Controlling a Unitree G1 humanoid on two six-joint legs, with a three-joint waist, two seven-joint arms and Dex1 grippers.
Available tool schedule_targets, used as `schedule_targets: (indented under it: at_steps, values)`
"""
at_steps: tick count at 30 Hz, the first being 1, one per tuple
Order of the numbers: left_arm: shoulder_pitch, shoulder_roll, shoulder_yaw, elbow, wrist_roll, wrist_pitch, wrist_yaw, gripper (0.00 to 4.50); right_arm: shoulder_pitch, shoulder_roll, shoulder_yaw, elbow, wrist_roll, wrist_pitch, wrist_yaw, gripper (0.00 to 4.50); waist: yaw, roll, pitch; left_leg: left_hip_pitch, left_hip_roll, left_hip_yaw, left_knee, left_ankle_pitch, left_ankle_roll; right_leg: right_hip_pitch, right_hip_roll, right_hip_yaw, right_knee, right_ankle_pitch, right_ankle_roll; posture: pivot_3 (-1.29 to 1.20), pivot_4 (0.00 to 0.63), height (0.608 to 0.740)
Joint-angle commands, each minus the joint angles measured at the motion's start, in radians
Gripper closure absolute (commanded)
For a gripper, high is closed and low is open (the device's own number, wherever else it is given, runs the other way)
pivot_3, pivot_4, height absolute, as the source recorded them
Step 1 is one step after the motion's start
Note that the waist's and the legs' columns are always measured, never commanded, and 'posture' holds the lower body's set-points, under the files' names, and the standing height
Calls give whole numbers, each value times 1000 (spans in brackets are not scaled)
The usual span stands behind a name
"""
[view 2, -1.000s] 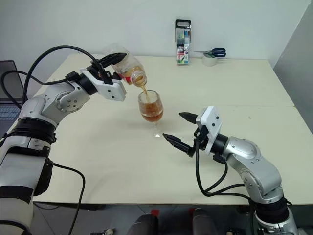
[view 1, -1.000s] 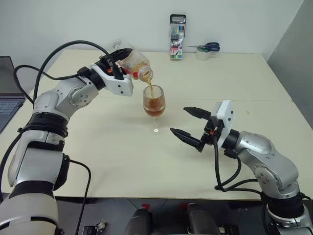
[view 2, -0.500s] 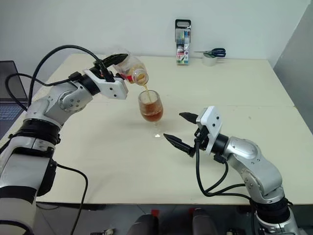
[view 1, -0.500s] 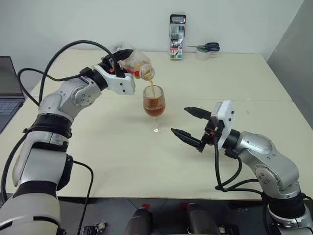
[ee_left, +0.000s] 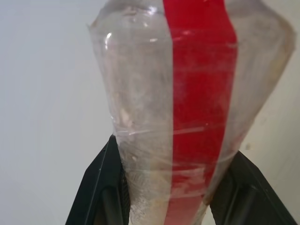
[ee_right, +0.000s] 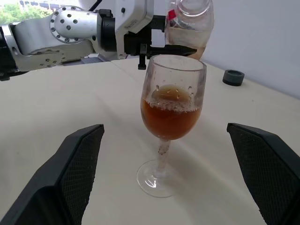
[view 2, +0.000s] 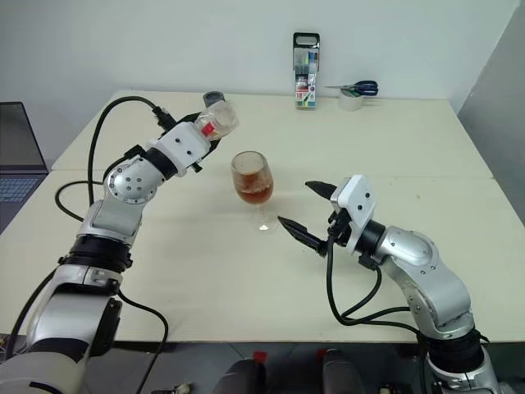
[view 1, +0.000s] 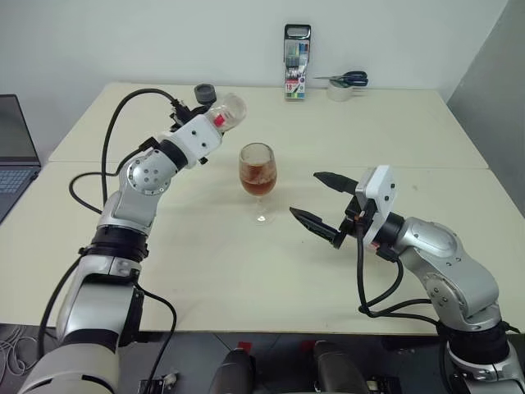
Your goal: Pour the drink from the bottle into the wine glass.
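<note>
My left gripper keeps lowering the bottle until it stands on the spot (view 1: 179, 205) beside the wine glass, as that is clear and the bottle's opening (ee_right: 194, 5) points up.
The wine glass (view 1: 257, 174) stands upright mid-table, its bowl about half full of the reddish-brown drink (ee_right: 170, 117). My left gripper (view 1: 215, 117) is shut on the clear bottle (view 1: 227, 108) with its red label strip (ee_left: 199, 93). It holds the bottle up and to the left of the glass, its mouth turned away from the rim, with no stream falling. The bottle looks almost empty. My right gripper (view 1: 304, 194) is open just right of the glass, its fingers apart, with nothing between them.
A small dark cap (view 1: 203, 90) lies on the table behind the left gripper. A marker case (view 1: 297, 72), scissors (view 1: 349, 80) and a tape roll (view 1: 337, 91) sit along the far edge. A laptop (view 1: 12, 156) is at the far left.
The left wrist has rolled the bottle back from its pouring tilt and drawn it left, away from the glass rim. The stream has stopped. The right arm has stayed put.
</note>
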Motion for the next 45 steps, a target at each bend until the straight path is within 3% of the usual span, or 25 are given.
schedule_targets:
  at_steps: [1, 6, 12, 25, 26, 33, 41, 45]
  values:
    - [88, -24, 151, -164, -198, 276, -24, 2808, -36, -29, -17, -53, 84, 66, 42, 0, -6, 0, 0, 0, 0, 0, 0, 0, 0, 0, 0, 0, 0, 0, 0, 0, 150, 740]
    - [246, -39, 254, -331, -321, 461, -14, 2808, -61, -93, 2, -76, 124, 121, 98, 0, -18, 0, 0, 1, 1, -2, 0, 0, 0, 0, 0, 0, 1, 0, 0, 0, 150, 740]
    - [354, -63, 346, -373, -402, 542, 22, 2808, -102, -83, 52, -51, 104, 122, 101, 0, -12, -1, -1, 1, 1, -2, 0, 0, 0, 1, 0, 0, 0, 0, 0, 0, 150, 740]
    - [482, -68, 375, -352, -422, 494, 15, 2808, -127, -79, 95, -21, 73, 101, 139, 0, 4, -2, -2, 1, 1, -1, 0, 0, 0, 1, -1, 0, -1, 0, 0, 0, 150, 740]
    - [487, -72, 380, -352, -432, 486, 9, 2091, -128, -78, 97, -22, 76, 104, 141, 0, 4, -2, -2, 2, 1, 0, 0, 0, 0, 1, -1, 0, -1, 0, 0, 0, 150, 740]
    - [507, -73, 385, -352, -445, 465, -8, 43, -127, -76, 91, -34, 91, 117, 144, 0, 6, -2, -2, 1, 1, -1, 0, 0, 0, 1, -1, 0, -1, 0, 0, 0, 150, 740]
    - [557, -66, 363, -357, -416, 410, -36, 43, -39, -96, 115, 12, 0, 32, 150, 0, 9, -3, -3, 2, 1, -1, -1, 0, 1, 1, -1, 0, -2, 0, 0, 0, 150, 740]
    - [619, -62, 377, -416, -421, 407, -34, 43, 73, -26, 103, 30, -81, -66, 45, 0, 9, -3, -3, 2, 1, 0, -1, 0, 1, 1, -1, 1, -2, 0, 0, 0, 150, 740]
